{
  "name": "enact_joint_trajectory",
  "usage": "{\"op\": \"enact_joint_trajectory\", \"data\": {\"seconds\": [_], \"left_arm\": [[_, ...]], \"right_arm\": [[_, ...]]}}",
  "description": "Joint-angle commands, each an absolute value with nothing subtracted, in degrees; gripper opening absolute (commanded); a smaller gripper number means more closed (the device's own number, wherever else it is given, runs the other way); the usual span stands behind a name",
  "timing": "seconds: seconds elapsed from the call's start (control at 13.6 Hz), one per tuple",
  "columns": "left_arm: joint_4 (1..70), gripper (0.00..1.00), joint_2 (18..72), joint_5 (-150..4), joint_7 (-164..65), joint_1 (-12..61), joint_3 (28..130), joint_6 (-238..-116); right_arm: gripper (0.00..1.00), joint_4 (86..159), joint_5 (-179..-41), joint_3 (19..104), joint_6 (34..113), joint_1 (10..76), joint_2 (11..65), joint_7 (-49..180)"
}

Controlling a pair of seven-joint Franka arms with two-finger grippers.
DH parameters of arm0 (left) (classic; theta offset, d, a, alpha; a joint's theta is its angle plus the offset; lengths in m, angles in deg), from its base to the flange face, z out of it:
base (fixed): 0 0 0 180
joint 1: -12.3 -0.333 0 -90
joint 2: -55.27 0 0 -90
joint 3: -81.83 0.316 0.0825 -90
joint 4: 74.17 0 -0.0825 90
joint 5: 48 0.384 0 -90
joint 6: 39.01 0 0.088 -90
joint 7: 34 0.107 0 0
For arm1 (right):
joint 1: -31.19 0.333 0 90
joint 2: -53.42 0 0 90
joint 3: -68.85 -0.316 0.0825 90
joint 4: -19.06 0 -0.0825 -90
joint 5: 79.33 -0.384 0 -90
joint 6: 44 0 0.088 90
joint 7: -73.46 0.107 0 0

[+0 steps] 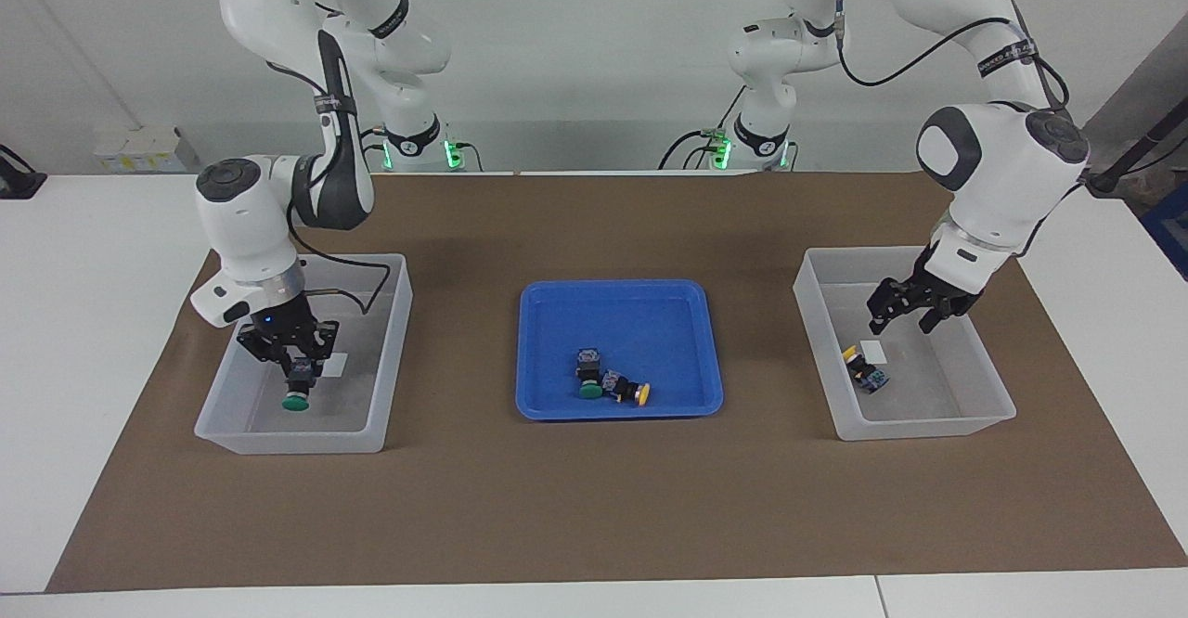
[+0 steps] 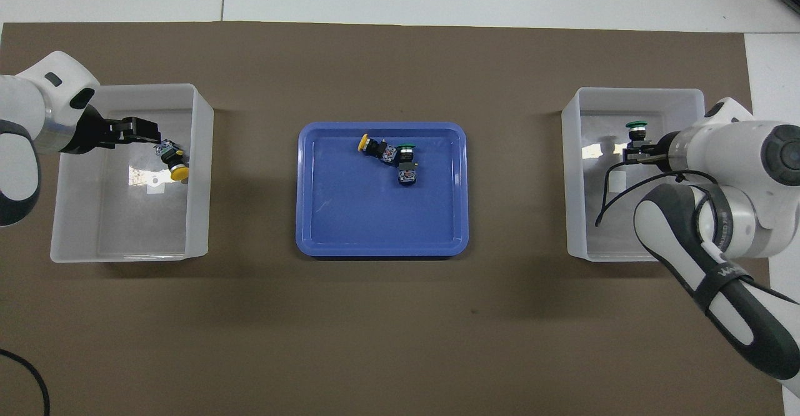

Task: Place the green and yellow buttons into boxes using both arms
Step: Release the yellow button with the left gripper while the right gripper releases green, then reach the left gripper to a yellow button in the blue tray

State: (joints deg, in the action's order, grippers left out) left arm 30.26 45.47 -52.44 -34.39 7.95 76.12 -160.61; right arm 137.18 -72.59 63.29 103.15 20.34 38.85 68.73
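Note:
The yellow button (image 2: 377, 147) in the tray touches the green button only where its body end meets the green cap end (image 2: 397, 157), so the yellow button will come up on its own when I lift it.
My left gripper (image 1: 902, 319) (image 2: 142, 130) hangs open over the box (image 1: 905, 431) (image 2: 119, 257) at the left arm's end of the table. A yellow button (image 1: 863, 372) (image 2: 174, 161) lies on its side on that box's floor beside the white label, free of the fingers. My right gripper (image 1: 299, 372) (image 2: 639, 148) is shut on a green button (image 1: 296, 395) (image 2: 636, 128), cap pointing toward the facing camera, low inside the other box (image 1: 288, 442) (image 2: 631, 92). Whether the cap touches the floor I cannot tell.
A shallow blue tray (image 1: 557, 302) (image 2: 325, 228) sits mid-table between the boxes. In it lie a green button (image 1: 588, 386) (image 2: 406, 150) and a yellow button (image 1: 639, 393) (image 2: 364, 143), touching each other. Brown mat covers the table.

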Motion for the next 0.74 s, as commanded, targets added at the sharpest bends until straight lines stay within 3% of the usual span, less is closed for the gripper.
{"op": "enact_joint_trajectory", "data": {"seconds": [0.0, 0.44, 0.52, 0.66], "left_arm": [[28.05, 0.81, 45.34, -48.26, -44.51, 12.72, 76.55, -157.93], [32.17, 0.76, 45.6, -48.35, -75.27, 24.15, 76.2, -166.96], [33.14, 0.76, 45.69, -48.44, -78.36, 25.21, 76.11, -169.5], [34.9, 0.76, 45.34, -48.44, -83.2, 27.67, 76.11, -174.16]], "right_arm": [[0.0, 134.46, -73.88, 62.79, 106.54, 19.51, 34.97, 64.68], [0.0, 132.43, -73.53, 62.79, 109.01, 19.5, 32.06, 64.32], [0.19, 132.61, -73.53, 62.79, 109.1, 19.68, 31.89, 64.32], [0.77, 132.61, -73.53, 62.79, 109.11, 19.59, 31.89, 64.32]]}}
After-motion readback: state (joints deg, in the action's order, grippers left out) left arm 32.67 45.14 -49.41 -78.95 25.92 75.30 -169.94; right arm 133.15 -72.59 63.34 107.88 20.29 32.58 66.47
